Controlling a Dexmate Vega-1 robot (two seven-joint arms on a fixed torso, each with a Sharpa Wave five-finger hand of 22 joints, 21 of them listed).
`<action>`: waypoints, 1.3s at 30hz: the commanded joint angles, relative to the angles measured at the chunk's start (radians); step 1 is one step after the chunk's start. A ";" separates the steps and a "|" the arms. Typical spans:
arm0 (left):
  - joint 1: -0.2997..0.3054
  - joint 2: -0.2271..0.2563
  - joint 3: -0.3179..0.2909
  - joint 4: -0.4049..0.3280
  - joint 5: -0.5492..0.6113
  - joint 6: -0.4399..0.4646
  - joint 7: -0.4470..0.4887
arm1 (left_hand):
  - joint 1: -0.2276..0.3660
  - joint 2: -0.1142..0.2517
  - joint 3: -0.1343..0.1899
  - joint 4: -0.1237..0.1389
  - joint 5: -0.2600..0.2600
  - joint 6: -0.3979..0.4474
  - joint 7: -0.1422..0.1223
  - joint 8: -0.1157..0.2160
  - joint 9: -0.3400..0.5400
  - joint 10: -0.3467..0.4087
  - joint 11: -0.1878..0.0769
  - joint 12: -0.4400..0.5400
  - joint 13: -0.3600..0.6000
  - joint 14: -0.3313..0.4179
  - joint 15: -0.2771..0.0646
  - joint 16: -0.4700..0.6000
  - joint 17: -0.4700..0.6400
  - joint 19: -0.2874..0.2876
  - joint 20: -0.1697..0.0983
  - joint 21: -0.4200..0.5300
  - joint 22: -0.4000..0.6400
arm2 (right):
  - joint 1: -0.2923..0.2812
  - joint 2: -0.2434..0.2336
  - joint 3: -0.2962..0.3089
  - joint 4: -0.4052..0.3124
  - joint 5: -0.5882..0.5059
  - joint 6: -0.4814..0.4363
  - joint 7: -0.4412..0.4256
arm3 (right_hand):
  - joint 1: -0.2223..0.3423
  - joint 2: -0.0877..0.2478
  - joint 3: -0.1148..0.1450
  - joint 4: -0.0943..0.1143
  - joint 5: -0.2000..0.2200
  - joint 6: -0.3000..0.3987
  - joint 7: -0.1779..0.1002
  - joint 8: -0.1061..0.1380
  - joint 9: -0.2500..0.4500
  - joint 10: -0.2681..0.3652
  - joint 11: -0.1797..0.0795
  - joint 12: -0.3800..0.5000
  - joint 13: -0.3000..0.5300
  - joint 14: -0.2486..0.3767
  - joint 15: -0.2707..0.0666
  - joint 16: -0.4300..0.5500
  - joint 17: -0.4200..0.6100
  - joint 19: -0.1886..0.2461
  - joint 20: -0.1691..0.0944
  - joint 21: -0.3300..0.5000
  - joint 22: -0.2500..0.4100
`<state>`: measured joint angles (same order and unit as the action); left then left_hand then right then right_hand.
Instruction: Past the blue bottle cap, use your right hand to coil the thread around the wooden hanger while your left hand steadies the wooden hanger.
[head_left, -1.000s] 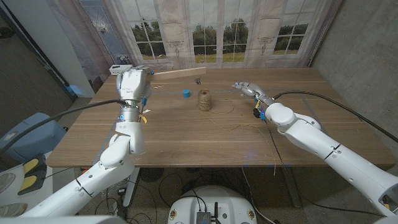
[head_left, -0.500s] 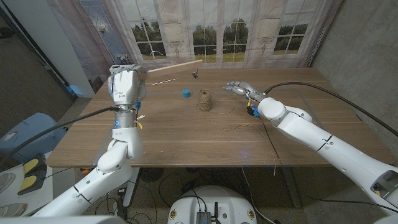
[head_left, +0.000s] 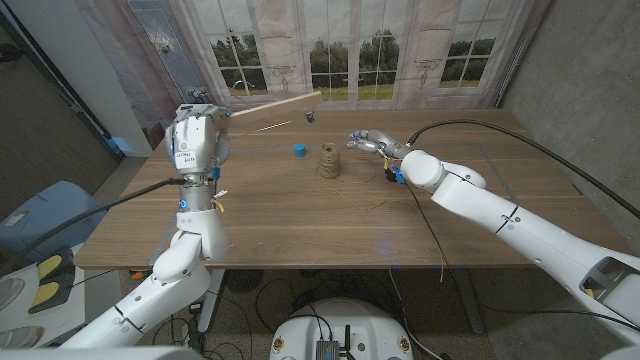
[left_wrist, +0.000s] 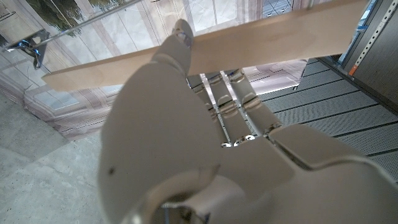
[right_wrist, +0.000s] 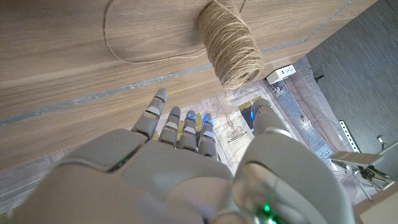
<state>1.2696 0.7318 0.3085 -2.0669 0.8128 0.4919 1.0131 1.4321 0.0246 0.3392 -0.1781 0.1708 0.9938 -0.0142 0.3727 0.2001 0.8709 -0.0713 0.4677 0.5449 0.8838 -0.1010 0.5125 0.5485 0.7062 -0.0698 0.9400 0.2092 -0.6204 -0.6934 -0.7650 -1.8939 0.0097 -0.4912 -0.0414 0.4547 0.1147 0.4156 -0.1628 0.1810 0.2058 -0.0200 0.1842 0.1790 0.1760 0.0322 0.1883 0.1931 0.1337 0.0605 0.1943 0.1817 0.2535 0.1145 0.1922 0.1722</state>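
Observation:
The spool (head_left: 330, 161) will pull a long tail behind it when I lift and carry it, because slack loops of thread (right_wrist: 127, 61) run out from it.
My left hand (head_left: 194, 141) is raised over the table's far left and grips one end of the wooden hanger (head_left: 283, 99), whose bar slants out to the right above the table. In the left wrist view the fingers (left_wrist: 231, 102) wrap the bar (left_wrist: 267, 38), with a metal clip (left_wrist: 27, 46) near its far end. The blue bottle cap (head_left: 299, 150) sits beside the spool of thread (head_left: 329, 160). My right hand (head_left: 369, 140) hovers just right of the spool, fingers spread and holding nothing. In the right wrist view the spool (right_wrist: 229, 42) lies beyond the fingertips (right_wrist: 160, 96).
Loose thread (head_left: 368, 203) loops across the table in front of the spool and trails toward the near edge; the same thread (right_wrist: 124, 57) curves past the right hand. The wooden table (head_left: 280, 225) stretches wide in front. Curtained windows stand behind.
My left hand has lifted the hanger higher and swung it toward the far left. My right hand has moved left along the table, toward the spool.

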 joint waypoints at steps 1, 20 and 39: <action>0.018 -0.013 -0.013 0.000 -0.002 -0.016 0.022 | 0.093 0.103 0.026 0.018 0.007 0.087 0.048 0.003 0.025 0.011 0.004 -0.003 0.003 0.033 -0.090 -0.004 0.005 -0.006 -0.106 0.011 0.000 | 0.072 0.030 -0.074 0.015 -0.102 -0.038 0.079 | 0.021 -0.002 -0.001 -0.006 -0.002 -0.020 -0.009 -0.008 0.006 -0.018 -0.005 -0.005 0.003 -0.008 -0.004 -0.003 0.003 -0.004 0.002 0.001 0.003; 0.024 -0.029 -0.010 -0.003 0.009 -0.003 0.022 | 0.090 0.101 0.033 0.017 0.008 0.092 0.046 0.002 0.028 0.013 0.002 -0.011 0.011 0.033 -0.088 -0.013 0.014 -0.015 -0.107 0.033 -0.011 | 0.211 0.086 -0.193 0.077 -0.243 -0.092 0.235 | 0.073 -0.048 -0.012 -0.007 -0.003 -0.131 -0.129 -0.003 0.009 -0.114 -0.059 -0.002 0.008 0.025 -0.028 0.013 0.007 0.070 0.066 0.022 0.004; 0.000 -0.039 -0.002 0.028 -0.005 -0.011 0.029 | 0.085 0.098 0.041 0.017 0.009 0.093 0.042 -0.003 0.028 0.017 0.001 -0.022 0.017 0.039 -0.091 -0.021 0.023 -0.023 -0.108 0.056 -0.019 | 0.393 0.173 -0.367 0.136 -0.417 -0.233 0.461 | 0.179 -0.044 0.012 -0.017 0.003 -0.097 -0.202 0.019 0.016 -0.189 -0.107 -0.002 0.016 0.035 -0.063 0.016 0.014 0.146 0.096 0.033 0.007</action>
<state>1.2804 0.6986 0.3020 -2.0550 0.8174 0.4845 1.0379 1.4319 0.0247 0.3473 -0.1862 0.1742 1.0061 -0.0124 0.3701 0.2019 0.8815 -0.0713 0.4473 0.5590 0.8987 -0.1073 0.4950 0.5684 0.6851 -0.0661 0.9881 0.1896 -0.3360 -0.5748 -1.0288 -1.8036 -0.3129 -0.6494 0.2835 0.6176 0.0667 0.4171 -0.1807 0.1773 0.1039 -0.2198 0.1928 0.1934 -0.0058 -0.0714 0.1852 0.2073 0.1639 0.0046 0.2089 0.1933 0.3883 0.2095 0.2206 0.1748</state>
